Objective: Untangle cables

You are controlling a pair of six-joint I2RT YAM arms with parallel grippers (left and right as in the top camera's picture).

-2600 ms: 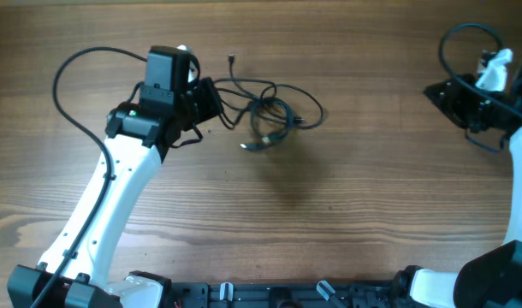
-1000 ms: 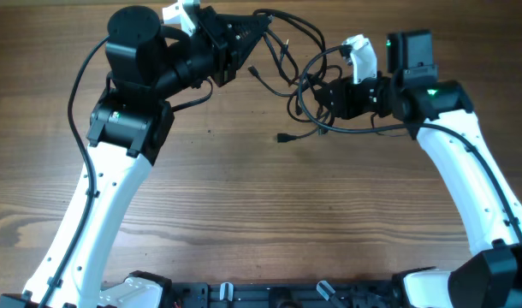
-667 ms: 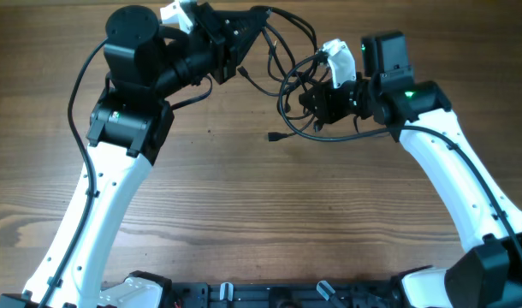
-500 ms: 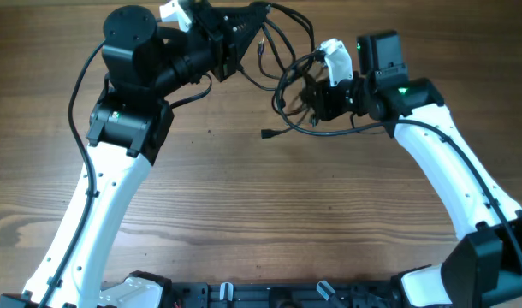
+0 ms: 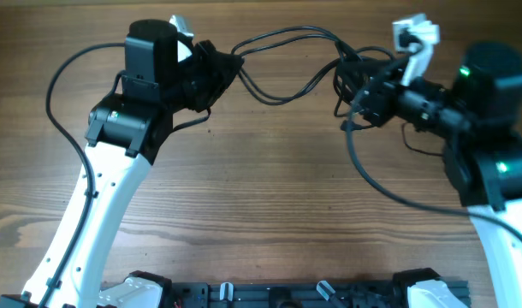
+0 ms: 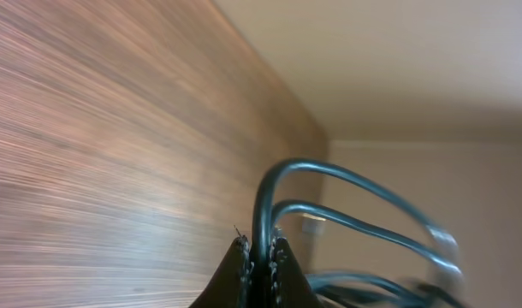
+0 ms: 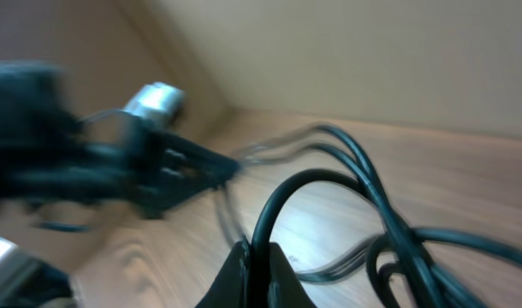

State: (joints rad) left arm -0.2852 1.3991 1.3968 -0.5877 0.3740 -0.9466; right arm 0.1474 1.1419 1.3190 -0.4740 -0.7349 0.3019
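The robot's right gripper is pinching only a single strand beside the knot of loops (image 5: 340, 84), so it should let go and grab the cables (image 5: 251, 50) near the left gripper before both grippers pull apart.
The cables (image 5: 287, 34) hang as thin black strands between my two grippers, above the far part of the wooden table (image 5: 269, 197). My left gripper (image 5: 233, 62) is shut on their left end. My right gripper (image 5: 353, 96) is shut on only a single strand beside a knot of loops at their right end. In the left wrist view a cable (image 6: 263, 197) rises from between the closed fingertips of the left gripper (image 6: 261, 254) and arches to the right. In the right wrist view a cable strand (image 7: 287, 192) stands pinched in the right gripper (image 7: 256, 257). More tangled strands (image 7: 398, 239) lie to its right.
A thicker black cable (image 5: 372, 175) of the right arm loops low over the table on the right. The left arm's own cable (image 5: 60, 77) arcs at the far left. A black rail (image 5: 269, 295) runs along the near edge.
The right gripper closed on the cables and lifted them. The left gripper shifted slightly. The bunched tangle is now drawn out into long strands between them.
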